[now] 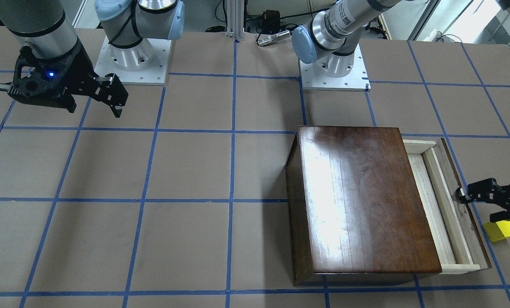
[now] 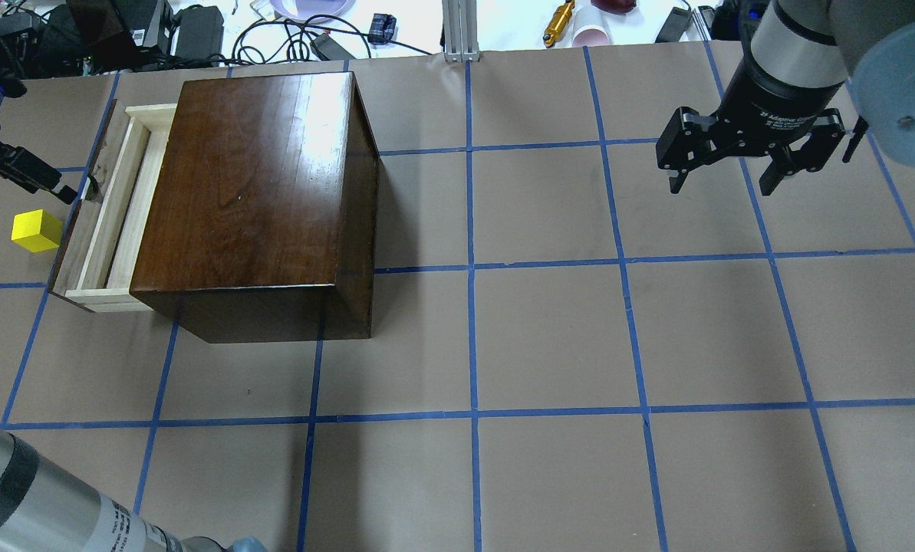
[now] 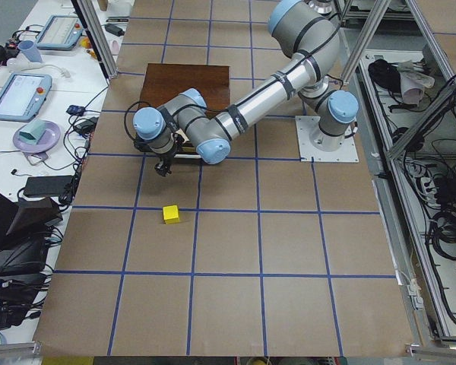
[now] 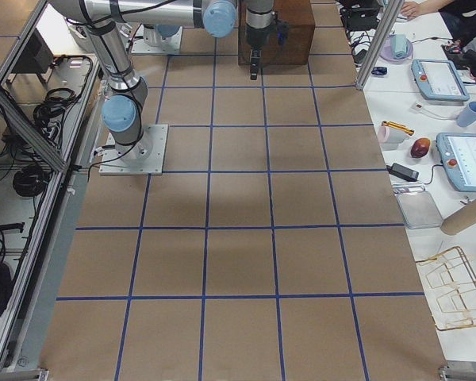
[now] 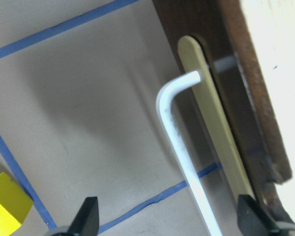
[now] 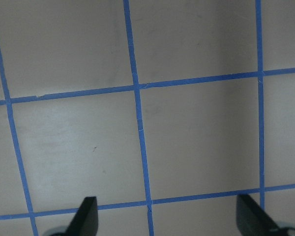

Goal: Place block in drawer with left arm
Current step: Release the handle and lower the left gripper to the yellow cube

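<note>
I expect the yellow block (image 1: 501,230) to fit through and sit flat inside when I lower it, because the drawer's pale open gap (image 1: 431,205) looks wider than the block.
The yellow block (image 1: 500,230) lies on the table beside the drawer's front, also in the overhead view (image 2: 37,231) and at the left wrist view's bottom-left corner (image 5: 5,209). The drawer (image 1: 436,192) is pulled partly out of the dark wooden box (image 1: 361,201); the pale inside that shows holds nothing. My left gripper (image 1: 479,205) is open at the drawer's front panel, its fingertips (image 5: 91,216) wide apart either side of the white metal handle (image 5: 174,123), holding nothing. The block sits just beside it. My right gripper (image 2: 725,176) is open and empty, far from the box.
The box (image 2: 250,192) takes up the table's left rear in the overhead view. Both arm bases (image 1: 131,60) stand at the robot's edge. Blue tape lines grid the brown tabletop. Cables and small items (image 2: 327,38) lie beyond the far edge.
</note>
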You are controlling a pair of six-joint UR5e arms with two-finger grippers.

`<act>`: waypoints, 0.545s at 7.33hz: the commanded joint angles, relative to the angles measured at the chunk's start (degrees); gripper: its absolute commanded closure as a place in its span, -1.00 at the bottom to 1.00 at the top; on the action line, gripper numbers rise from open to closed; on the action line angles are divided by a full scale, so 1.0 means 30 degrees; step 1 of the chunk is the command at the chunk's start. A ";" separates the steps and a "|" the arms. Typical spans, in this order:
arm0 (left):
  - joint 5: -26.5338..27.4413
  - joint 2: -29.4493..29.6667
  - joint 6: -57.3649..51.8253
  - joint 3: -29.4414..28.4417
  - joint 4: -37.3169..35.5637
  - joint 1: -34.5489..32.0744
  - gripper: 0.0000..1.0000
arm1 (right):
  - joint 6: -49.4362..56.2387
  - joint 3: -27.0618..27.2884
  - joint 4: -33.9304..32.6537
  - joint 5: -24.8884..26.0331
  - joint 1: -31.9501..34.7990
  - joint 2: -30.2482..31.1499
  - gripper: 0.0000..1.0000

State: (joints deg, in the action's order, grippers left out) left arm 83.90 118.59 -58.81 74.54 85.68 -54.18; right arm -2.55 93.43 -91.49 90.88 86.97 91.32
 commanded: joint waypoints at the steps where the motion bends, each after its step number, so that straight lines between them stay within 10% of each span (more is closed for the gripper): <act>1: 0.0888 -0.0187 0.0034 -0.1082 0.0123 0.0949 -1.00 | 0.0000 0.0000 0.0000 0.0000 0.0014 0.0000 -1.00; 4: 0.1356 0.1450 0.2600 -0.1498 -0.2042 0.1538 -1.00 | 0.0000 0.0001 0.0000 0.0000 0.0014 0.0000 -1.00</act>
State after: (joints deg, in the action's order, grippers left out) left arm 86.95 121.10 -55.01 70.22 81.91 -49.91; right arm -2.55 93.45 -91.50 90.88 87.01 91.32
